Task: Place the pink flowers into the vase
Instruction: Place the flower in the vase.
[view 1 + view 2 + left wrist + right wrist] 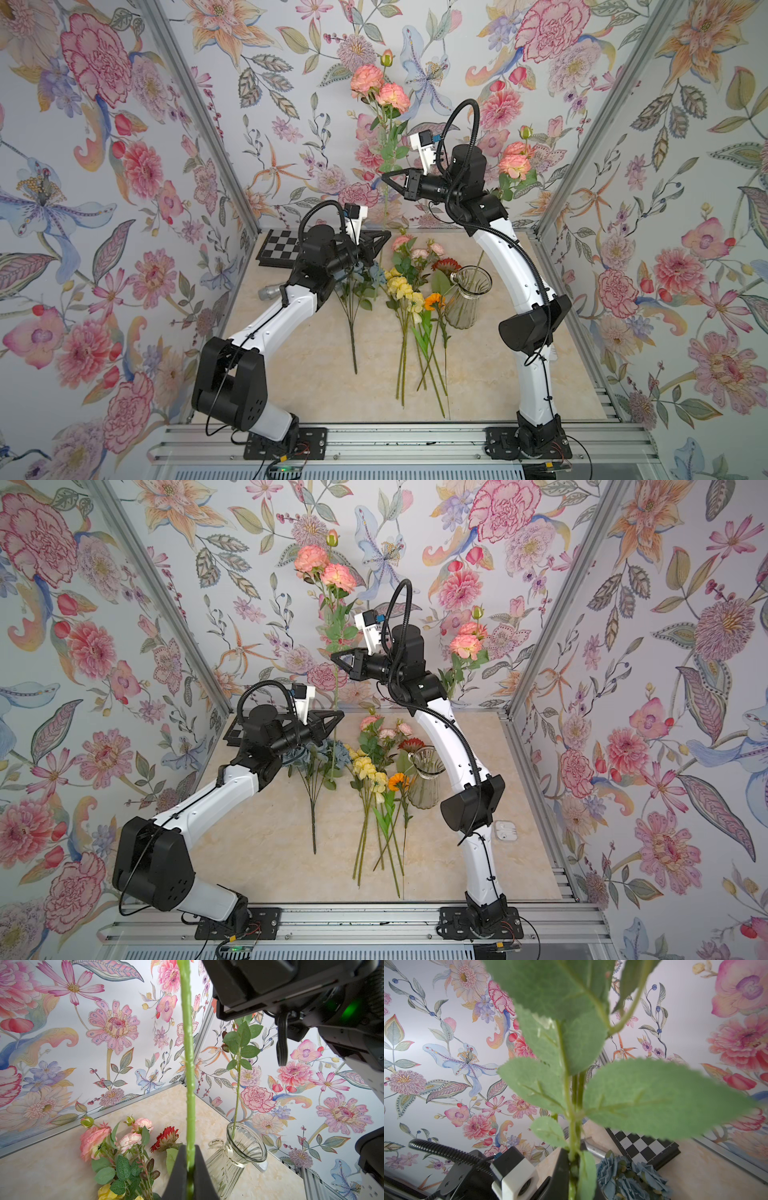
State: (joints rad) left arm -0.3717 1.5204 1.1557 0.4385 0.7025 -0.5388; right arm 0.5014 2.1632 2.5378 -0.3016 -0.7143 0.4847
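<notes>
My left gripper should open and my right gripper should carry the pink flowers to the vase [428, 761], because my left gripper is holding the lower stem [334, 737] that has to go in there.
One spray of the pink flowers [380, 87] [326, 569] stands upright in the air in both top views. My left gripper [387, 236] [190, 1167] is shut on its green stem [188, 1064] low down. My right gripper [384, 176] [574, 1165] is shut on the same stem higher up, among the leaves [654, 1101]. The clear ribbed vase [467, 299] [232, 1159] stands to the right on the table and holds another pink spray [515, 160] [239, 1043]. A third pink spray [409, 245] [93, 1140] lies on the table.
On the table lie a dusty blue rose bunch [365, 274] [629, 1178], yellow flowers [401, 286], an orange flower [434, 301] and a red one [446, 264]. A chessboard [278, 247] and a grey metal cylinder [270, 292] sit at the back left. Flowered walls enclose three sides.
</notes>
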